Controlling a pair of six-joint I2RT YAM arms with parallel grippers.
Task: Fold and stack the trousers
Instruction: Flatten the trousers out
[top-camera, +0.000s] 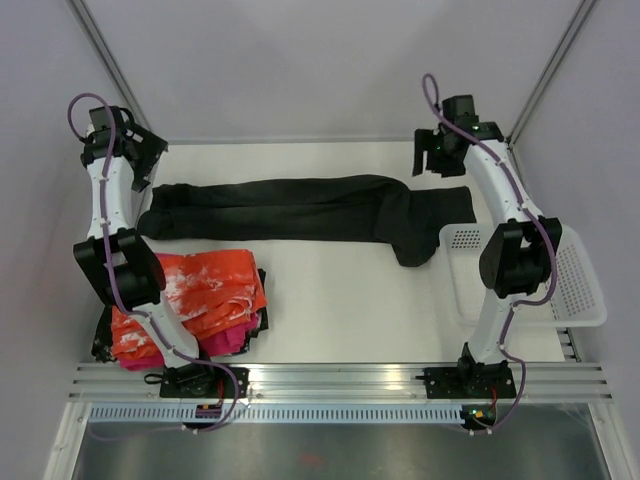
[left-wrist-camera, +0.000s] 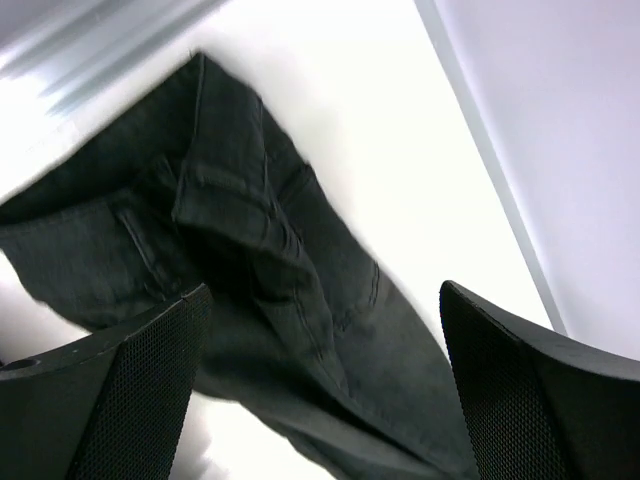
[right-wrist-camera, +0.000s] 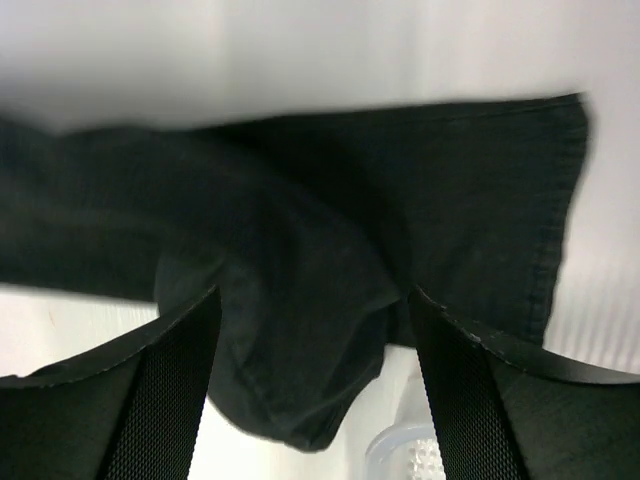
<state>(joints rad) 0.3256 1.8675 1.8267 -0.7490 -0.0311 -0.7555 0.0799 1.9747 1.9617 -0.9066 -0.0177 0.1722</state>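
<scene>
The rumpled leg end (top-camera: 408, 232) lies loosely across a flat leg (top-camera: 452, 207), so the rumpled leg will come up by itself and straighten when the robot pulls it.
The black trousers (top-camera: 300, 208) lie stretched flat across the back of the table, waist end at the left, leg ends at the right. One leg end droops forward beside the basket. My left gripper (top-camera: 142, 160) hovers open over the waist end. The left wrist view shows the waistband and pocket seams of the trousers (left-wrist-camera: 250, 250) between and below my open left gripper (left-wrist-camera: 322, 298). My right gripper (top-camera: 432, 155) hovers open over the leg ends. In the right wrist view a rumpled leg end and hem of the trousers (right-wrist-camera: 300, 220) lie under the open right gripper (right-wrist-camera: 313, 296). Neither gripper holds anything.
A folded orange-and-white mottled garment (top-camera: 200, 295) lies at the front left on top of a magenta-pink garment (top-camera: 228, 342). A white perforated basket (top-camera: 575, 280) stands at the right edge, its rim also showing in the right wrist view (right-wrist-camera: 410, 455). Walls enclose the table's back and sides.
</scene>
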